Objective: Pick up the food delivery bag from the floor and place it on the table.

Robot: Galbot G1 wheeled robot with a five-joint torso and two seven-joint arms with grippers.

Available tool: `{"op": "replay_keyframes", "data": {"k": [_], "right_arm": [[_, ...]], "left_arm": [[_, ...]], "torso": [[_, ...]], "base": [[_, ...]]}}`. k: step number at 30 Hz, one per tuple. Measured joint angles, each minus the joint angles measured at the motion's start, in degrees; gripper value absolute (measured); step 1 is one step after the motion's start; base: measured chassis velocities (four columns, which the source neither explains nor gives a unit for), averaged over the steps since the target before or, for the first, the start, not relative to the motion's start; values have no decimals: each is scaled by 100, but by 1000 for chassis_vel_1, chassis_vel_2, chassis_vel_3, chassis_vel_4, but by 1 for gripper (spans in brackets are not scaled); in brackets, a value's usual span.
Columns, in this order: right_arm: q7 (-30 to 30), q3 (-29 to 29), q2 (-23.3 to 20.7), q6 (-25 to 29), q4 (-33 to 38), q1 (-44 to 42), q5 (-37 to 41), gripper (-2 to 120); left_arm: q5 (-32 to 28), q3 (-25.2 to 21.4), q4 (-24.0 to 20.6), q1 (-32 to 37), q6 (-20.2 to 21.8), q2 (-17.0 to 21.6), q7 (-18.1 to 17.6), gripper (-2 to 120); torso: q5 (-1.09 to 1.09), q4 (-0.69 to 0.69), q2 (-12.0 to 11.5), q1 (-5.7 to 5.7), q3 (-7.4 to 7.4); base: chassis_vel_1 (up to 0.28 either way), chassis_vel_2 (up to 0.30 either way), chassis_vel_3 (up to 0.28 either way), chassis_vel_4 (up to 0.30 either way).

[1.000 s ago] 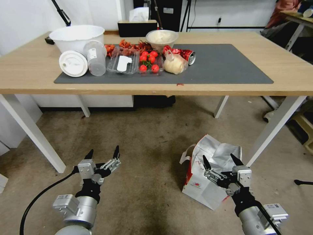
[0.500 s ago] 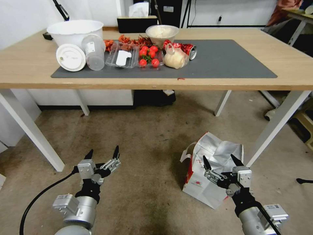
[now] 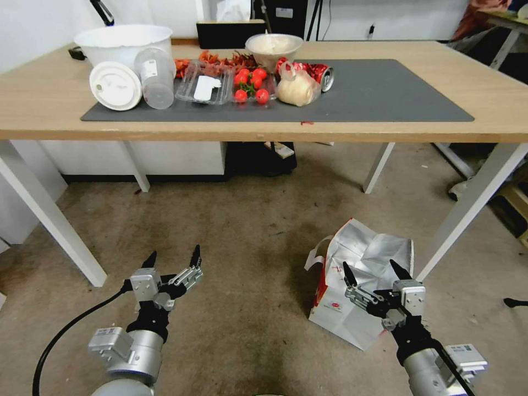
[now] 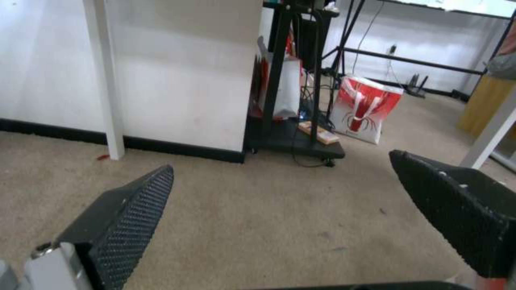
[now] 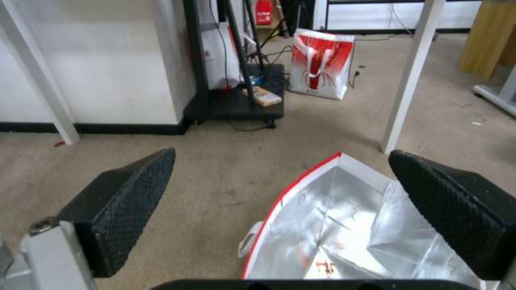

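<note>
I expect the bag (image 3: 343, 323) to keep its boxy shape and tip sideways when I lift its rim, because the food delivery bag's creased walls (image 3: 356, 254) stand open.
The food delivery bag (image 3: 352, 308) stands open on the floor (image 3: 247, 231) at the right, white with red trim and a crumpled silver foil lining (image 5: 333, 225). Its white strap handle (image 3: 316, 261) hangs on the side facing the middle of the floor. My right gripper (image 3: 369, 269) is open just above the bag's near rim, with its fingers spread over the opening (image 5: 280, 155). My left gripper (image 3: 173, 254) is open over bare floor at the left (image 4: 282, 161). The table (image 3: 495, 99) with its dark grey mat (image 3: 385, 93) stands ahead.
On the mat sit a white bowl (image 3: 124, 41), a lid (image 3: 115, 85), a clear cup (image 3: 155, 77), a tomato tray (image 3: 250, 85) and a small clear bag with a beige lump (image 3: 297, 88). A white table leg (image 3: 467, 214) slants beside the bag. Another red-and-white bag (image 5: 321, 64) stands far behind.
The head camera has shifted, so the table sits higher in the picture and more floor shows. Both grippers and the bag keep their places.
</note>
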Motion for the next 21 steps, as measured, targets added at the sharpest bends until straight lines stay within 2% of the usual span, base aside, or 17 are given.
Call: {"op": "replay_keyframes", "data": {"k": [21], "right_arm": [[-5,9,-27,19,4,-28,1,100]], "left_arm": [[19,16,5,2,-39,-38,-20,100]], "torso": [[0,0,-460,-41,-418]], "base": [[0,0,0,0]]}}
